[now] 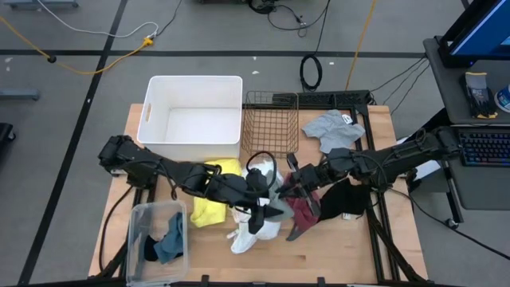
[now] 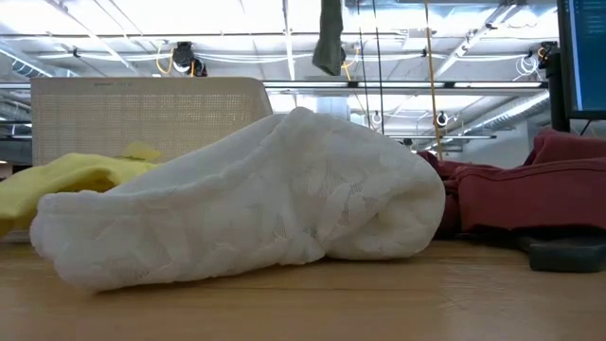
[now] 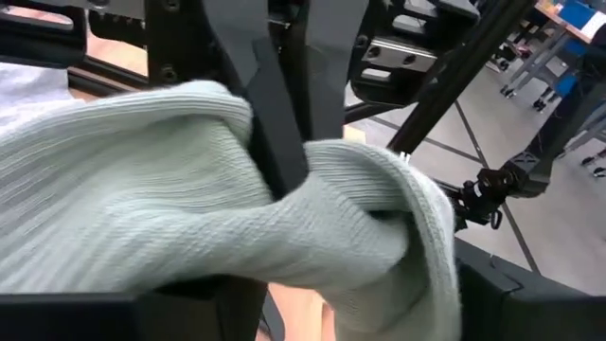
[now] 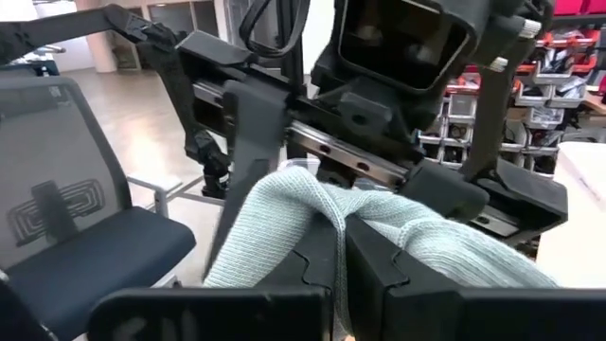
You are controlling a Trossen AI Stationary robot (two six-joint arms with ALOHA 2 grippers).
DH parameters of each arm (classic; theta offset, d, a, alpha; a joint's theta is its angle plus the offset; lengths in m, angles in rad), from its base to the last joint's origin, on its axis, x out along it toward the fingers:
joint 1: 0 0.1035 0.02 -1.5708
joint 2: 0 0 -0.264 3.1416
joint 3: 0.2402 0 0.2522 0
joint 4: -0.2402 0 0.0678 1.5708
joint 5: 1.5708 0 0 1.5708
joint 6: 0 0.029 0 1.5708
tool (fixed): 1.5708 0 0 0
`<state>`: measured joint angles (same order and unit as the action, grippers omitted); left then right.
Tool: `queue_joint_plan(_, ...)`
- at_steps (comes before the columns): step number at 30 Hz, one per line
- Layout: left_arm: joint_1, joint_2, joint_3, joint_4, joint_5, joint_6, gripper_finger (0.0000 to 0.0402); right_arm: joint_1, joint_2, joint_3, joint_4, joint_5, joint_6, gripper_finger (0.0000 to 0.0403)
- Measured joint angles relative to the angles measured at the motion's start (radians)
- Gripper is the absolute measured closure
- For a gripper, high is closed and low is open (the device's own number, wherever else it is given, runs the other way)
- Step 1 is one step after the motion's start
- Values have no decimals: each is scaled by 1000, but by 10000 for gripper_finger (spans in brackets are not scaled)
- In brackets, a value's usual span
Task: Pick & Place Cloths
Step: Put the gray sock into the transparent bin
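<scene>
I pinch the sage cloth (image 1: pixel 279 209) in my right gripper far from the clear bin (image 1: pixel 158 241), so I should pass it to my left gripper to put in the bin.
A sage green knit cloth (image 1: pixel 275 191) hangs above the table's middle, and its lower end (image 2: pixel 329 38) shows high in the low view. My right gripper (image 4: pixel 341 227) comes from the right and is shut on it. My left gripper (image 3: pixel 360 303) faces it from the left, open, with a finger on either side of the same cloth. On the table below lie a yellow cloth (image 1: pixel 211 203), a white cloth (image 2: pixel 265 199), a maroon cloth (image 1: pixel 301 211) and a black cloth (image 1: pixel 347 199). A grey cloth (image 1: pixel 335 127) lies far right. My right gripper pinches a bunched fold of the sage cloth (image 4: pixel 327 204) between its two fingers (image 3: pixel 275 123). The fingers come level from the table's right. The cloth is lifted clear and sags to both sides of the hold. My left gripper's fingers (image 4: pixel 241 142) flank the cloth; whether they touch it I cannot tell.
A white bin (image 1: pixel 195 115) and a wire basket (image 1: pixel 271 119) stand at the far edge. A clear bin (image 1: pixel 155 239) with a teal cloth (image 1: pixel 169 239) in it sits near left. Bare wood shows at the near right.
</scene>
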<state>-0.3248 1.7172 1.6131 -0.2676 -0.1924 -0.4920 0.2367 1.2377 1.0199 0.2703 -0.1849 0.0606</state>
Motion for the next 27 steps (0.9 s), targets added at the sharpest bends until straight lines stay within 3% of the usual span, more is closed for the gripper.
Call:
queue_joint_plan(11, 6, 0, 0, -50, -18, 21, 384, 0, 0, 0, -5, -39, 9, 403)
queue_joint_plan(19, -4, -1, 0, -90, -41, 23, 396, 0, -3, 0, -39, -53, 109, 375)
queue_joint_plan(27, -55, -3, 0, -186, -280, 35, 398, 3, -3, 0, -125, -191, 160, 313)
